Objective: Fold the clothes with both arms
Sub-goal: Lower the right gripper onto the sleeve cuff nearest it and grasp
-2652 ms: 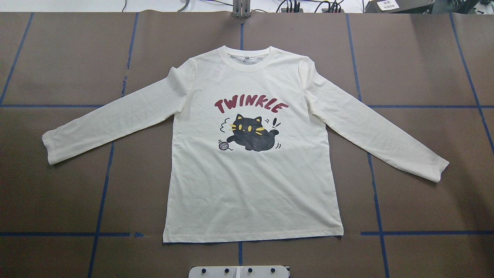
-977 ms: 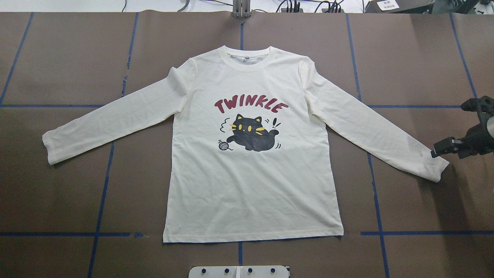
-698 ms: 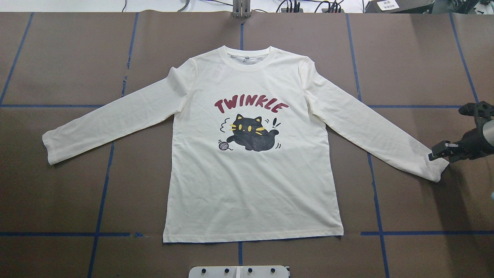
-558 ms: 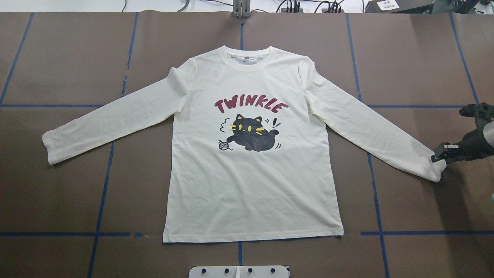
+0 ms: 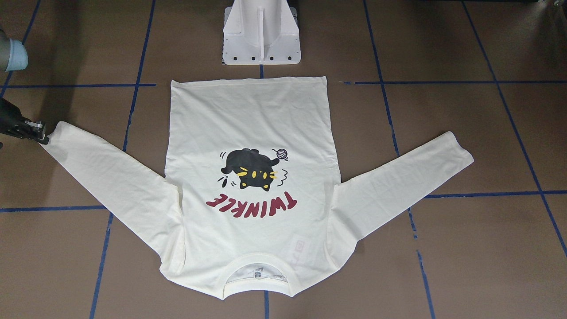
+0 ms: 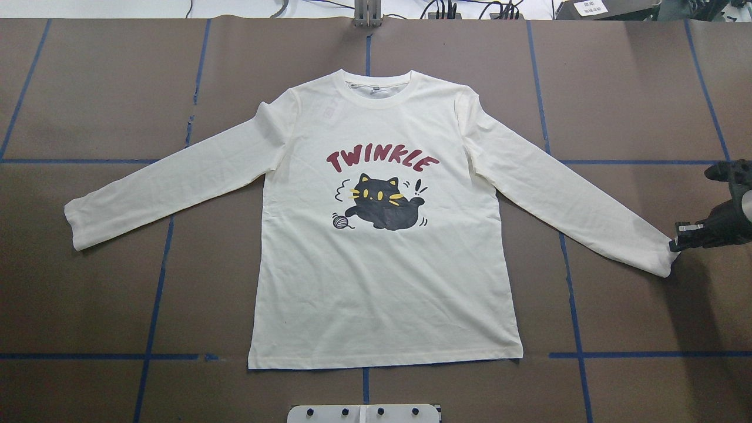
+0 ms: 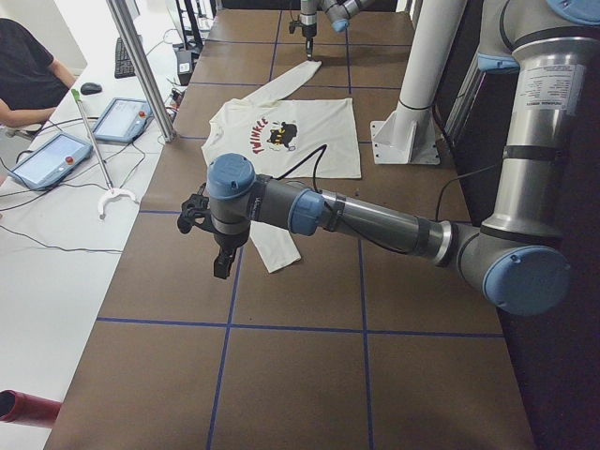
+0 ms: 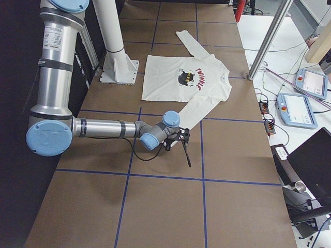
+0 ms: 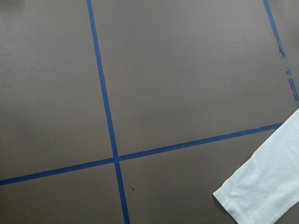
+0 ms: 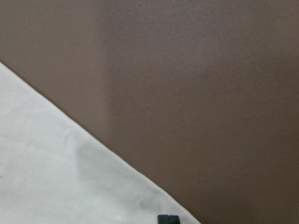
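I need to open my right gripper's closed fingers, because the cuff's corner lies flat under them. I should then pinch up the cuff's edge before folding the sleeve over.
The cream-white T-shirt lies flat and print-up on the brown table, both sleeves spread out; it also shows in the front view. My right gripper is down at the right sleeve's cuff. It also shows in the front view. In the right wrist view its two fingertips sit together at the sleeve's edge, so it looks shut; I cannot tell if cloth is pinched. My left gripper hangs above the table just beyond the left cuff; I cannot tell if it is open or shut.
The white pedestal base stands at the near table edge behind the hem. Blue tape lines cross the table. A seated operator, tablets and a metal post are along the far side.
My right arm came in from the right edge and its gripper dropped onto the right cuff, now covering the cuff's corner. The shirt has otherwise not moved.
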Motion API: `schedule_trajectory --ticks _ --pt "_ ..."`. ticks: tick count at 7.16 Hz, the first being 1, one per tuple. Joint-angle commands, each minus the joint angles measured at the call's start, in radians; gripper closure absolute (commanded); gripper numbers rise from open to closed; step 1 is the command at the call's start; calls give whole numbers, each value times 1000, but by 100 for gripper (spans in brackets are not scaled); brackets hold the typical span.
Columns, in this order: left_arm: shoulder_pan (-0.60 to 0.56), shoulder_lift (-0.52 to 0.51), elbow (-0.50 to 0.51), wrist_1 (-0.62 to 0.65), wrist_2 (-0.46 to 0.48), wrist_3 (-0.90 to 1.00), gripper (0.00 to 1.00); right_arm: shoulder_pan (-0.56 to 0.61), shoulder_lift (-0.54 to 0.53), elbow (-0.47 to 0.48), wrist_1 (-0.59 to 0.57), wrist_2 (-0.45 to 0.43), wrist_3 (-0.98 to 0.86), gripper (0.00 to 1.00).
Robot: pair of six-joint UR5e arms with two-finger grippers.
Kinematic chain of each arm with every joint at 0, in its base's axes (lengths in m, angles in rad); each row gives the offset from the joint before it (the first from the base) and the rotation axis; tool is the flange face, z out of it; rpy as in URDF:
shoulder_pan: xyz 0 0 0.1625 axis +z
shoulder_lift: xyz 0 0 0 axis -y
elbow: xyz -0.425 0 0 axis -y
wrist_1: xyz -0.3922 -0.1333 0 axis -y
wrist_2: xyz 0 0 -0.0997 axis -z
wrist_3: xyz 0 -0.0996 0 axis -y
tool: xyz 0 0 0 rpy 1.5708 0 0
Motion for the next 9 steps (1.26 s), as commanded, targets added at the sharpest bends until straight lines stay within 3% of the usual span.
schedule_trajectory --ticks 1,2,5,7,8,9 --pt "0 0 -1 1 1 0 0 0 3 -2 -4 -9 1 47" --pt "0 0 -1 1 -1 0 0 0 5 -5 -4 -9 1 35" --pt "0 0 -1 1 -1 0 0 2 -4 -4 -6 -11 2 37" --pt "-2 9 -9 1 -1 0 0 0 -7 -4 -6 -11 2 47" --pt "0 11 -9 1 -1 0 0 0 -7 -7 -6 -11 2 78" --pt "-1 11 -9 1 1 0 0 0 -7 -8 -9 -11 2 100"
